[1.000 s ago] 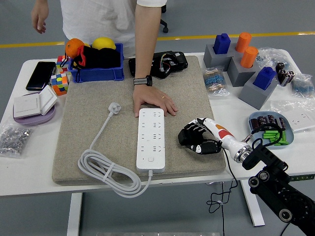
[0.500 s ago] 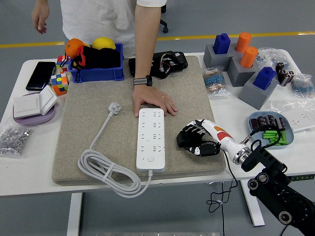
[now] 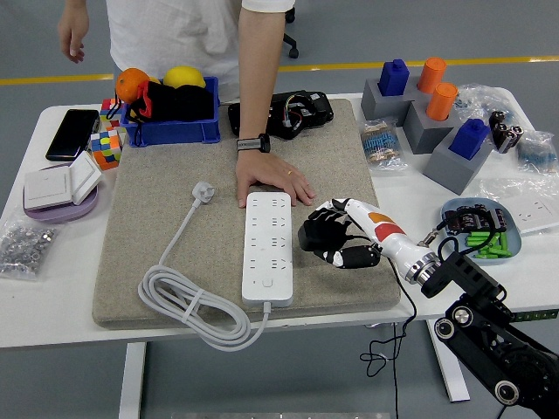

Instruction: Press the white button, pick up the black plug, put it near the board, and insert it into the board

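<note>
The thin black cord hangs in slack loops (image 3: 376, 357) past the front edge. It will get pulled along when I carry the black plug (image 3: 322, 232) over.
A white power strip (image 3: 267, 249) lies lengthwise on the beige mat (image 3: 157, 218), with its small white button (image 3: 266, 282) near the front end. Its white plug (image 3: 203, 189) rests on the mat to the upper left, and the coiled white cord (image 3: 188, 301) lies at the front left. I see a black plug in my right hand. My right hand (image 3: 327, 237) hovers just right of the strip's middle, its black fingers closed around a black plug. A person's hand (image 3: 275, 183) presses flat on the mat at the strip's far end.
At the back left stand a blue bin (image 3: 170, 129) with fruit, puzzle cubes (image 3: 106, 147) and a phone (image 3: 72, 133). A wall switch on a purple plate (image 3: 61, 188) sits at the left. On the right are grey blocks with coloured cylinders (image 3: 437, 113) and a blue dish of batteries (image 3: 480, 229).
My right hand has moved left and slightly up over the mat, closing in on the power strip's right edge. The person's hand, the strip and the plug have stayed put.
</note>
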Controlling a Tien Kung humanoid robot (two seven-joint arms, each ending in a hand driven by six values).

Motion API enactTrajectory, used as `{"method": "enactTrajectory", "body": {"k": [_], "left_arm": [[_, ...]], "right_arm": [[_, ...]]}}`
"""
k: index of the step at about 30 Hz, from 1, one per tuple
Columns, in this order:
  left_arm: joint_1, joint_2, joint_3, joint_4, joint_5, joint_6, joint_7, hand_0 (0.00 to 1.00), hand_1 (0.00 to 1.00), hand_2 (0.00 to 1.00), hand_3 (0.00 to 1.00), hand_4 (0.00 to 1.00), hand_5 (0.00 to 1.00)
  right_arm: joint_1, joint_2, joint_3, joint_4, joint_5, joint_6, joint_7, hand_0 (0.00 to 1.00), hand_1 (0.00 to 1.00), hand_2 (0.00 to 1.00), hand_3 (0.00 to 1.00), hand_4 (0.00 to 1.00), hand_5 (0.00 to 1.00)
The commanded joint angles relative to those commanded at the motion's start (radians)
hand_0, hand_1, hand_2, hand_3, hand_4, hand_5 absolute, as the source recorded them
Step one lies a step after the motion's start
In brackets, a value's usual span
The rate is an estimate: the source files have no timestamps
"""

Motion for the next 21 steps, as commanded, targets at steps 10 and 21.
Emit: {"method": "enactTrajectory", "body": {"k": [10,21], "left_arm": [[0.001,0.001,-0.001,0.0,0.001,0.0,0.0,0.466,0.496,0.512,0.577,0.593,0.263],[0.0,0.003,0.0,0.0,-0.004,0.001,-0.001,0.466,0.497,0.512,0.577,0.591,0.262]], "right_arm": [[0.029,-0.01,-0.098,0.072,-0.113,-0.017,-0.014,0.425,0.32,0.324,0.483,0.725,0.002],[0.088,0.025,-0.187,-0.028,-0.116,-0.115,-0.021,0.419,0.317,0.322,0.478,0.736,0.002]]}}
